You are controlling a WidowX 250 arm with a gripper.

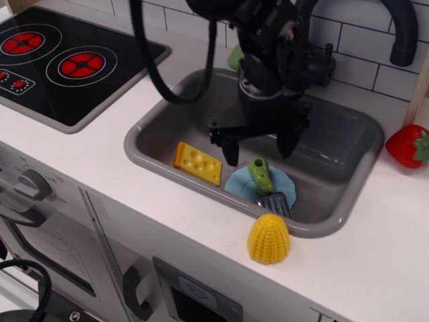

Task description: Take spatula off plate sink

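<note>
The spatula (261,176) has its dark slotted blade (275,204) resting over the plate's edge, so it will come free when the robot's gripper lifts, and the plate will stay in place.
The spatula (264,181) has a lime-green handle and a dark slotted blade. It lies across the light-blue scalloped plate (239,184) at the front of the grey sink (335,144). Its blade hangs over the plate's front right edge. My gripper (259,150) hangs open inside the sink, just behind and above the spatula handle. One finger (229,149) is on the left and the other on the right. It holds nothing.
A yellow cheese wedge (198,163) lies in the sink left of the plate. A yellow corn piece (268,238) stands on the white counter in front. A strawberry (409,145) is at the right, a black faucet (402,30) behind, a stovetop (60,64) at the left. A green lump (234,59) peeks behind the arm.
</note>
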